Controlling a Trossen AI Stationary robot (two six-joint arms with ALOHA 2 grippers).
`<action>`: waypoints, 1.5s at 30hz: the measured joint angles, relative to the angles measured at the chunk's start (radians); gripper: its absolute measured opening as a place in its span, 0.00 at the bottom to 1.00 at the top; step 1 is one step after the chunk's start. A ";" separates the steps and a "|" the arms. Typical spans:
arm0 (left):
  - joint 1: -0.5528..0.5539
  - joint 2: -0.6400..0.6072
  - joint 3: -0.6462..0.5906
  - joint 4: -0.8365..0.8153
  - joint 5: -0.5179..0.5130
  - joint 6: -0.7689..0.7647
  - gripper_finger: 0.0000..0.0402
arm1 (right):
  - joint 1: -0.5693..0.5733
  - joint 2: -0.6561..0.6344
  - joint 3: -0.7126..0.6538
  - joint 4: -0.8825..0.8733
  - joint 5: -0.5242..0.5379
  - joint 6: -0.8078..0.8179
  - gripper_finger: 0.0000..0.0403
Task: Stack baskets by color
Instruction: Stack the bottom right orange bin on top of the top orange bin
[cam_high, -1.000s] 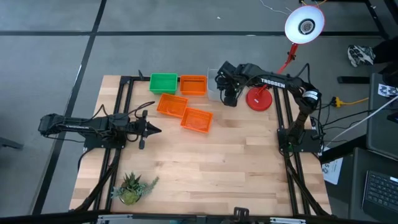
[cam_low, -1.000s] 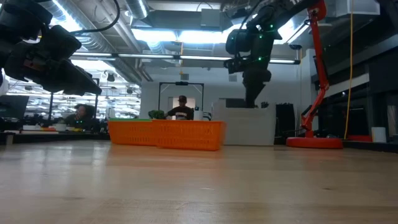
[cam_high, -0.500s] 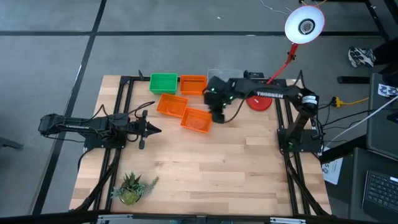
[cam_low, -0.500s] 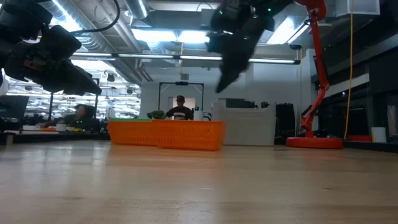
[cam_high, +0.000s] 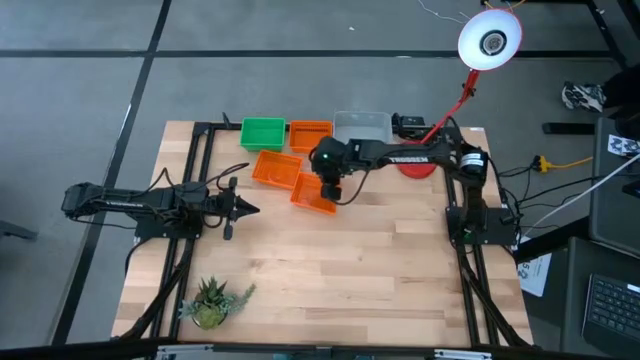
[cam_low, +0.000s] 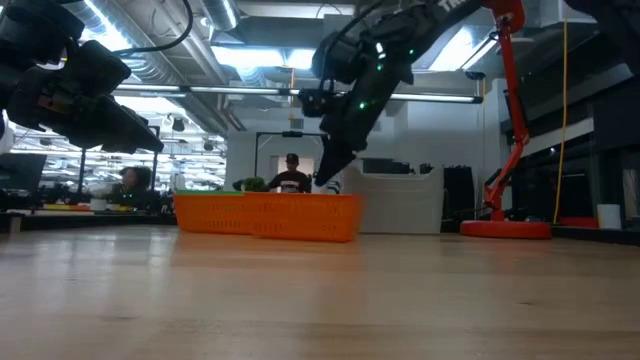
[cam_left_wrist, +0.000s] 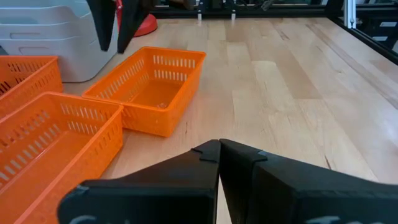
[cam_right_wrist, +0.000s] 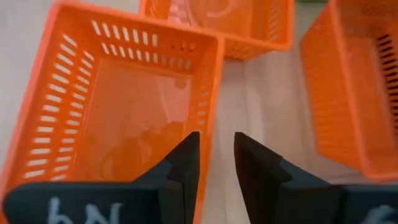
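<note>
The far orange basket (cam_high: 311, 134) is empty inside and has a matching shape, so I expect the nearest orange basket (cam_high: 312, 195) to fit down into it when the robot lowers the nearest one.
Three orange baskets lie at the table's far middle: one (cam_high: 313, 195) nearest, one (cam_high: 277, 168) to its left, one (cam_high: 310, 133) at the far edge beside a green basket (cam_high: 262, 132). Grey-white baskets (cam_high: 362, 128) stand to their right. My right gripper (cam_high: 328, 190) hangs open just above the nearest orange basket (cam_right_wrist: 118, 106), its fingers (cam_right_wrist: 186, 162) on either side of that basket's far long wall (cam_right_wrist: 211, 106) without touching it. In the low view my right gripper (cam_low: 325, 182) ends a little above the orange rim (cam_low: 265, 198). My left gripper (cam_high: 245, 208) waits shut at the table's left.
A red lamp base (cam_high: 418, 166) stands right of the baskets, its white lamp head (cam_high: 490, 40) above the far right corner. A small potted plant (cam_high: 212, 300) sits at the near left corner. Bare wood stretches across the near half of the table.
My right gripper has swung from over the grey-white baskets beside the lamp base toward the table's left and a little nearer. It has come down and tipped more steeply downward, and now hangs over the nearest orange basket. The baskets have not moved.
</note>
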 joint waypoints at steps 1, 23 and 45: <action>0.000 0.000 0.000 0.000 0.000 0.000 0.00 | 0.000 0.010 0.000 0.004 0.000 0.001 0.24; 0.000 0.000 0.000 0.000 0.000 0.000 0.00 | -0.001 0.133 0.000 -0.006 -0.030 0.022 0.21; 0.000 0.000 0.000 0.000 0.000 0.000 0.00 | 0.006 0.030 0.440 -0.210 0.082 -0.255 0.00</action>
